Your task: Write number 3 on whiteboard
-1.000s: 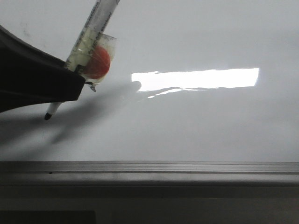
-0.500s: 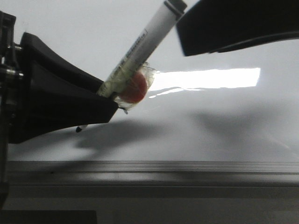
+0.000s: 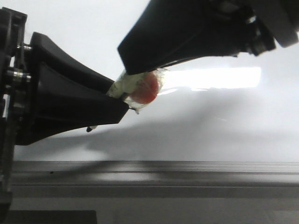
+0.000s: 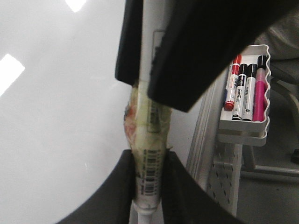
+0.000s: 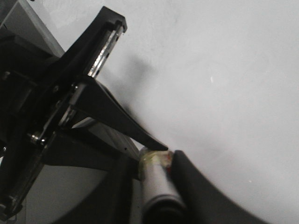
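The robot's left gripper should back off and let the right gripper write from the marker's upper body [image 3: 141, 87], because the left gripper is covering the marker's lower body by the marker's tip [image 3: 91, 128].
The whiteboard [image 3: 210, 121] is glossy white with a bright rectangular reflection. No number 3 shows on it. My left gripper [image 3: 122, 105] is shut on the lower barrel of a white marker pen [image 4: 148, 154], which is wrapped in yellowed tape with an orange blob [image 3: 145, 88]. The pen's dark tip [image 3: 88, 129] pokes out below the left fingers, just off the board. My right gripper [image 3: 128, 70] reaches in from the upper right. Its fingers [image 5: 187, 177] press both sides of the pen's upper barrel [image 5: 156, 186], right above the left gripper.
A grey metal edge rail [image 3: 187, 172] runs along the board's near edge. A white tray [image 4: 243, 126] beside the board holds red, black and pink markers. The two grippers are nearly touching.
My left gripper has carried the pen rightward. My right gripper has come in from the upper right and now covers and grips the pen's upper barrel.
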Action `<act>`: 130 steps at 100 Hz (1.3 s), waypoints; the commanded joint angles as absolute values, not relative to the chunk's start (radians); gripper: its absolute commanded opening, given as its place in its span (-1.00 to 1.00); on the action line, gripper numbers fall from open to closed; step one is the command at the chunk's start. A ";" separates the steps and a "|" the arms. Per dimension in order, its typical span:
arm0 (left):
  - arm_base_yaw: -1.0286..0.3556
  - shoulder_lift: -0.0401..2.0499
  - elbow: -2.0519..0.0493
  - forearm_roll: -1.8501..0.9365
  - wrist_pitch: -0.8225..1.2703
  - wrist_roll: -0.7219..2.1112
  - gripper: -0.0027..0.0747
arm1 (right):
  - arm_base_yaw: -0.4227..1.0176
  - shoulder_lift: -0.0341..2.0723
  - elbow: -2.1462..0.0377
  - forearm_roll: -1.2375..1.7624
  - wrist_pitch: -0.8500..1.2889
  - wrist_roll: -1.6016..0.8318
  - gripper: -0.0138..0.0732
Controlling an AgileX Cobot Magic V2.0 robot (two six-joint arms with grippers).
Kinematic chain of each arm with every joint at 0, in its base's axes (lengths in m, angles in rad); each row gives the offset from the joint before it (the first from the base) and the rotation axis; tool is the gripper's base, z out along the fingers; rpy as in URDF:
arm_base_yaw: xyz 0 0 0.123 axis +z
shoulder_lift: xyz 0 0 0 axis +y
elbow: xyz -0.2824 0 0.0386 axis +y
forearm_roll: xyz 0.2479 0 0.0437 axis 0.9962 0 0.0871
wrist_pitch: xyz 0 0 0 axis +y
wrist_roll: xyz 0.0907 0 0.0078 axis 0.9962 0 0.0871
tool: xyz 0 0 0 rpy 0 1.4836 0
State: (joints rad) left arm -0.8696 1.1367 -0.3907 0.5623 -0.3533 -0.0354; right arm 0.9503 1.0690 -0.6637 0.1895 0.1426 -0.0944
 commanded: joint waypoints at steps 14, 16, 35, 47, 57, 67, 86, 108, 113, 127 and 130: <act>-0.876 1.090 -0.424 0.531 -0.418 -0.043 -0.36 | 0.950 1.057 -0.700 0.184 0.071 -0.108 -0.83; -0.876 1.081 -0.424 0.526 -0.408 -0.045 -0.28 | 0.950 1.057 -0.700 0.184 0.068 -0.108 -0.83; -0.876 0.967 -0.421 0.336 -0.206 -0.050 0.15 | 0.925 1.057 -0.745 0.181 0.108 -0.108 -0.83; -0.876 0.890 -0.399 0.248 -0.179 -0.050 0.15 | 0.894 1.057 -0.848 0.181 0.217 -0.106 -0.83; -0.876 0.840 -0.368 0.248 -0.179 -0.050 0.10 | 0.867 1.067 -0.923 0.181 0.286 -0.106 -0.83; -0.876 0.821 -0.342 0.248 -0.179 -0.050 0.03 | 0.834 1.098 -0.986 0.176 0.351 -0.106 -0.83; -0.876 0.820 -0.329 0.246 -0.182 -0.050 -0.02 | 0.801 1.161 -1.063 0.129 0.383 -0.106 -0.83; -0.876 0.820 -0.329 0.246 -0.218 -0.050 -0.02 | 0.752 1.219 -1.113 0.112 0.422 -0.106 -0.83; -0.876 0.820 -0.329 0.246 -0.220 -0.050 -0.02 | 0.739 1.219 -1.117 0.108 0.426 -0.106 -0.83; -0.876 0.820 -0.329 0.246 -0.220 -0.050 -0.02 | 0.709 1.186 -1.117 0.091 0.459 -0.106 -0.83; -0.876 0.820 -0.329 0.246 -0.220 -0.050 -0.02 | 0.706 1.180 -1.117 0.089 0.477 -0.106 -0.83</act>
State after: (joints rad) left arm -0.8702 0.8283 -0.3028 0.2614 -0.1407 -0.0388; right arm 0.7311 1.2227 -1.0827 0.1299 0.4941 -0.0944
